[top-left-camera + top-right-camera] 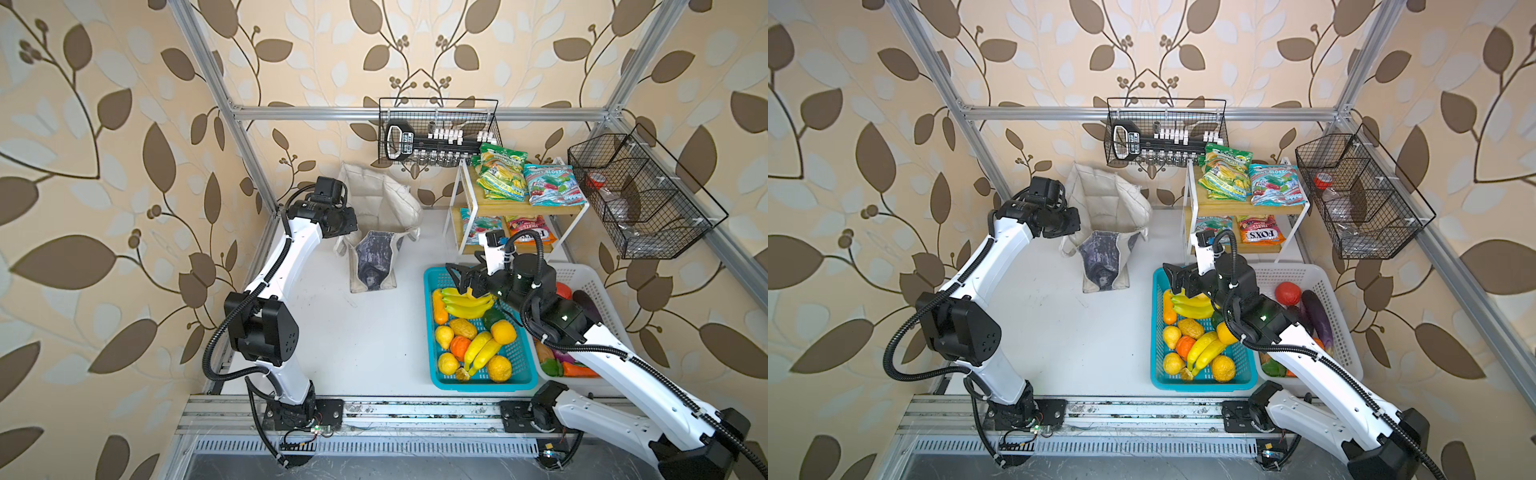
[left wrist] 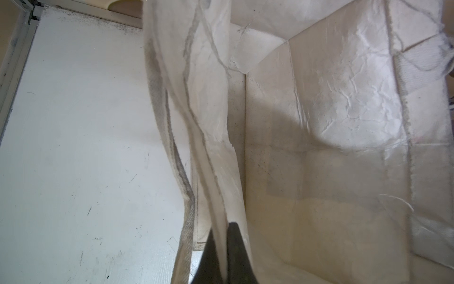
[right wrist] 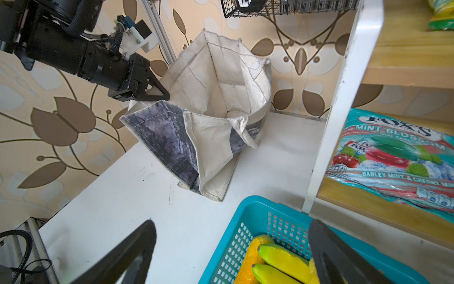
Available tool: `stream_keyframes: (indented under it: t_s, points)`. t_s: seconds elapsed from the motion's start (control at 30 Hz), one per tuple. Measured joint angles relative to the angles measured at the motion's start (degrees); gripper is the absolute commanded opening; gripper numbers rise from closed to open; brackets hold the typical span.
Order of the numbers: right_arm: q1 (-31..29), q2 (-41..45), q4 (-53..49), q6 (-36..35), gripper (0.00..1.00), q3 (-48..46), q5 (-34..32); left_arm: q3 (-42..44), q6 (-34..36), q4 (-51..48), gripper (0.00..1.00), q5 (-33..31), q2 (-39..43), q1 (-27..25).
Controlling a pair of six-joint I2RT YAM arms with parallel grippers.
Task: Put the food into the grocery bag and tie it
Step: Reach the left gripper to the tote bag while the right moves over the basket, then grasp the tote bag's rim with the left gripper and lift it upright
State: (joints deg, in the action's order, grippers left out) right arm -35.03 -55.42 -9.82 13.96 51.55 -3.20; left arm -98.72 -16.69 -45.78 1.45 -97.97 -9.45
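My left gripper is to pull the grocery bag forward, because the grocery bag's opening (image 1: 379, 206) is narrow and far back. My right gripper should take the opposite rim (image 1: 417, 217) to make the opening wider.
The grocery bag (image 1: 374, 257) (image 1: 1104, 253) stands open at the back of the table, with its dark marbled panel facing front. My left gripper (image 2: 222, 236) (image 3: 159, 94) is shut on the bag's cloth rim at its left side. My right gripper (image 1: 463, 282) (image 3: 231, 228) is open and hovers over the far end of the turquoise basket (image 1: 478, 384), well above a yellow banana bunch (image 1: 465, 305) (image 3: 277, 260). More toy fruit fills that basket. Snack packets (image 1: 498, 174) (image 1: 1275, 185) lie on the wooden shelf.
A white plastic basket (image 1: 582, 274) with toy vegetables sits right of the turquoise one. The white-framed shelf rack (image 1: 457, 208) stands behind them. Black wire baskets hang on the back frame (image 1: 436, 129) and on the right frame (image 1: 640, 195).
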Motion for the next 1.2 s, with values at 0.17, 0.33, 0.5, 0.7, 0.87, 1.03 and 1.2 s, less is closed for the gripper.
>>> stream_keyframes:
  t_s: [0.17,0.33,0.5,0.7,0.87,1.03,1.2]
  points:
    - [0.0,-0.59,0.17,0.2,0.97,0.0,0.39,2.45,-0.02,-0.15,0.0,0.22,3.21,0.02]
    - [0.0,-1.51,0.11,0.85,0.97,0.33,1.05,5.35,-0.31,-0.48,0.0,2.84,7.28,0.04]
    - [0.0,-1.79,0.11,1.66,0.97,0.39,1.79,6.47,-0.28,-0.42,0.21,3.13,8.04,0.04]
    - [0.0,-2.43,0.13,2.08,0.97,1.07,2.38,6.23,0.66,-1.68,0.77,-0.96,8.04,0.0]
    - [0.02,-2.4,0.11,2.1,0.98,1.07,2.4,1.97,3.65,-4.2,0.98,-9.29,8.81,-2.67]
    - [0.44,-2.4,0.2,2.34,0.98,1.07,2.97,-6.75,4.7,-6.88,0.99,-10.95,8.31,-3.74]
    - [0.55,-2.4,0.2,2.54,0.98,1.07,3.41,-2.56,3.93,-7.72,0.83,-10.82,7.54,-3.61]
